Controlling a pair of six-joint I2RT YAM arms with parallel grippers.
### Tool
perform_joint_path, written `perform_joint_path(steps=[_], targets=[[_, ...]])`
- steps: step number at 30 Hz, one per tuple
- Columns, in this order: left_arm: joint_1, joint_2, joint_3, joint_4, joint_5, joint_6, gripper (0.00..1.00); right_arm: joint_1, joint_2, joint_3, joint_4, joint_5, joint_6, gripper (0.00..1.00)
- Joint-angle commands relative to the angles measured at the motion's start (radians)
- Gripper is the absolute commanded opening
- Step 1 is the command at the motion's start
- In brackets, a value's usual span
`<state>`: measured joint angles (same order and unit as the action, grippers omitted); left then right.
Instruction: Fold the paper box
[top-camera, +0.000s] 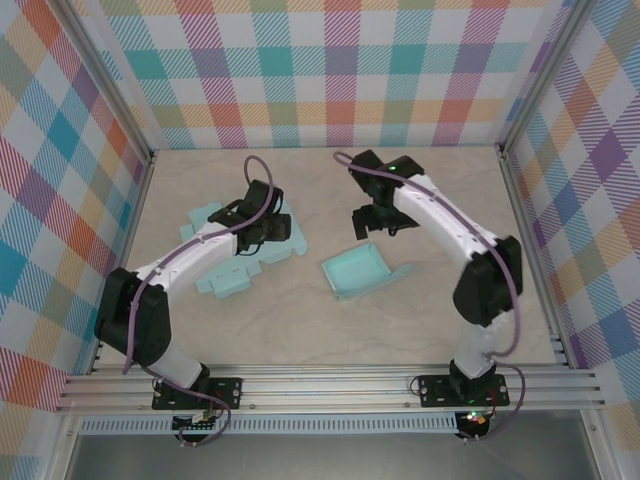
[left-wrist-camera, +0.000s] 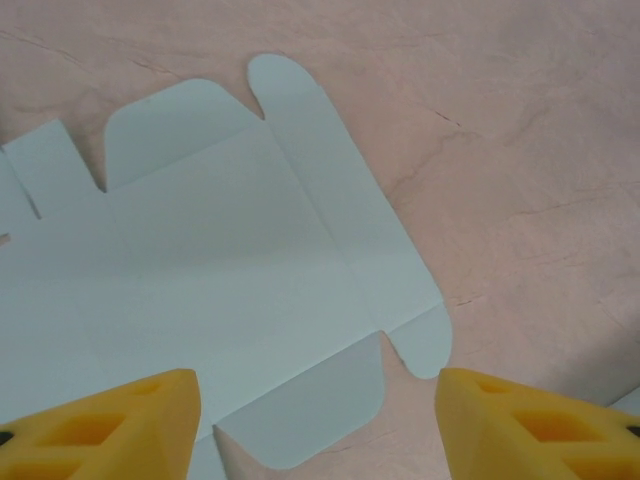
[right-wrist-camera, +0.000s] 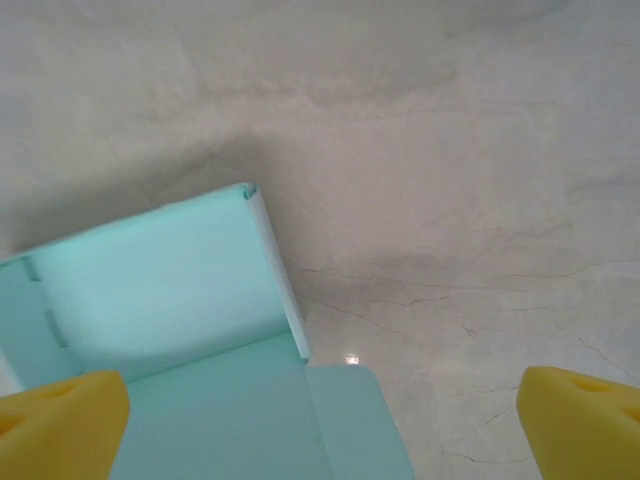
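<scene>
The lid of the teal paper box (top-camera: 378, 286) is pointing toward the table's near edge, so the robot's right gripper needs to push the lid's loose end (top-camera: 404, 272) around toward the back.
A flat, unfolded pale blue paper box (top-camera: 228, 280) lies on the table at the left, seen close up as the cutout (left-wrist-camera: 220, 260) with rounded flaps. My left gripper (top-camera: 262, 228) hovers over it, open, with its yellow fingertips (left-wrist-camera: 110, 425) apart and nothing between them. A partly folded teal paper box (top-camera: 358, 270) with raised walls sits mid-table, and its corner and a flap fill the lower left as the box (right-wrist-camera: 160, 290). My right gripper (top-camera: 372, 222) hangs just behind it, wide open (right-wrist-camera: 320, 430) and holding nothing.
The beige marbled tabletop (top-camera: 300, 330) is ringed by plaid walls (top-camera: 330, 70) at the back and sides. An aluminium rail (top-camera: 330, 385) runs along the near edge where both arm bases are bolted.
</scene>
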<state>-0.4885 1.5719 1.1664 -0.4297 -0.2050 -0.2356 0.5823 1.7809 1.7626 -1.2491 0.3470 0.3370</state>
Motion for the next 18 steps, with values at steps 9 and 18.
perform_joint_path(steps=[9,18], targets=[[-0.101,0.179,-0.011,0.129,-0.007,0.096,0.47,-0.002,-0.655,-0.487,0.048,-0.025,0.271,1.00],[-0.171,0.273,0.010,0.142,-0.019,0.120,0.35,-0.002,-0.987,-0.996,0.355,-0.292,0.471,0.67]])
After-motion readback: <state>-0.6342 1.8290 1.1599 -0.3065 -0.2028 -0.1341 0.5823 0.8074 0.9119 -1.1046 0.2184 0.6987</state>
